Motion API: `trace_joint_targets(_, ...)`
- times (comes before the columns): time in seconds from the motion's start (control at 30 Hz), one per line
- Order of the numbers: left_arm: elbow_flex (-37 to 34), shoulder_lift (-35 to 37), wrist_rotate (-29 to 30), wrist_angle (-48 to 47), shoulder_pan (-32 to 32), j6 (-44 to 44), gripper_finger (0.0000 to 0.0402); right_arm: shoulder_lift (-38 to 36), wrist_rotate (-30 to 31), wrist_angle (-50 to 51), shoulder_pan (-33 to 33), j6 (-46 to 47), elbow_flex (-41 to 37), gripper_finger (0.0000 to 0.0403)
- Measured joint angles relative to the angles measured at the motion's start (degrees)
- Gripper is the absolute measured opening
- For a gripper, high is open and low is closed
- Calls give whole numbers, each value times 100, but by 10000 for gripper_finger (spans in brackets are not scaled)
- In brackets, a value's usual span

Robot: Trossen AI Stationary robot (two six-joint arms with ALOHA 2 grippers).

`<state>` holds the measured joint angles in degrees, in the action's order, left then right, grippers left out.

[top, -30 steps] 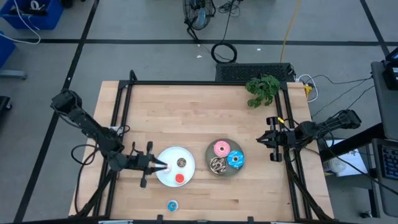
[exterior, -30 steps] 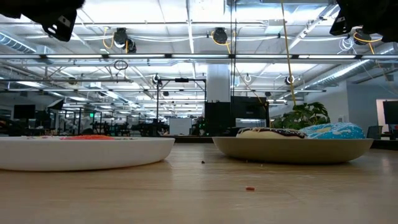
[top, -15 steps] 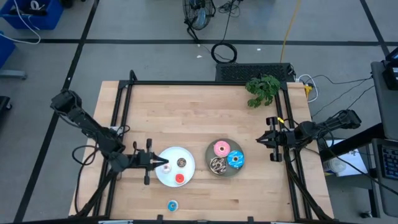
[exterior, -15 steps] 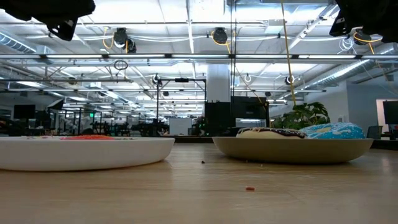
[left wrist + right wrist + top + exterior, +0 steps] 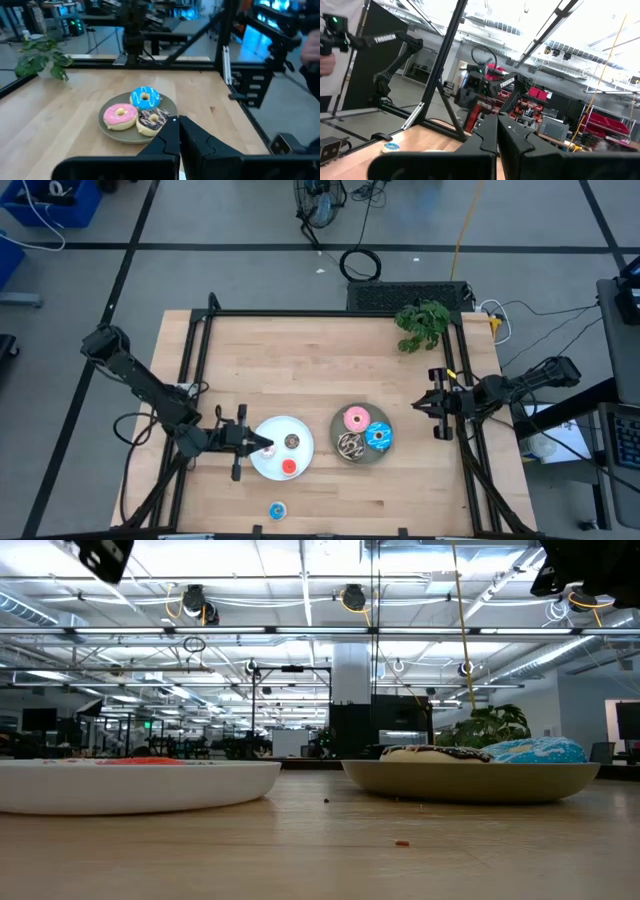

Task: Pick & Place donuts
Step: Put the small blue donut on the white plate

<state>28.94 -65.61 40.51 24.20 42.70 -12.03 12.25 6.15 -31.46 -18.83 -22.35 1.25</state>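
The blue mini donut (image 5: 277, 510) is by itself, away from the white plate. My left gripper should keep going toward the donut until its fingers open above it.
In the high view a white plate (image 5: 300, 430) holds a brown mini donut (image 5: 291, 441), a red mini donut (image 5: 288, 467) and a small pale piece (image 5: 268, 449). My left gripper (image 5: 264, 446) hovers shut over the plate's left part, beside the pale piece. The grey plate (image 5: 363, 459) carries the pink donut (image 5: 355, 418), blue donut (image 5: 378, 436) and sprinkled brown donut (image 5: 349, 444). A blue mini donut (image 5: 277, 509) lies alone near the table's near edge. My right gripper (image 5: 424, 406) waits shut at the table's right edge.
A green plant sprig (image 5: 421, 324) lies at the far right corner. A black frame rail (image 5: 200, 370) borders the tabletop on its left, far and right sides. Bare wood lies between the plates and the far edge. A person's hand (image 5: 326, 47) shows beyond the table.
My left gripper has risen over the white plate: in the low view its dark body has moved up toward the picture's top. It has closed. The donuts and plates have not moved.
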Motion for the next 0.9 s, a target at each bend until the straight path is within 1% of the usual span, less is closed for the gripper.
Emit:
trace_joint_targets(0.13,855,-257,31,-1346,18,-206,8,-2,0,63,0,-91,-1,0)
trace_joint_targets(0.27,1730,-846,-42,-2294,13,-329,4,0,2,48,0,-207,-2,0)
trace_joint_targets(0.33,2177,-1177,-264,-2828,21,-581,7,-2,0,41,0,-264,-2,0)
trace_joint_targets(0.43,2840,-1670,-752,-3493,62,-961,10,-2,0,42,0,-255,-2,0)
trace_joint_targets(0.6,3781,-2564,-976,-4229,96,-1221,9,-2,0,2,0,-242,-2,0)
trace_joint_targets(0.7,4302,-3081,-1176,-4716,29,-1441,31,-2,0,2,0,-139,-2,0)
trace_joint_targets(0.83,4780,-3654,-1390,-5170,-11,-1568,84,-2,0,0,0,-45,-2,0)
trace_joint_targets(0.9,4901,-3892,-1607,-5265,-34,-1585,113,-2,-2,-3,0,19,-2,0)
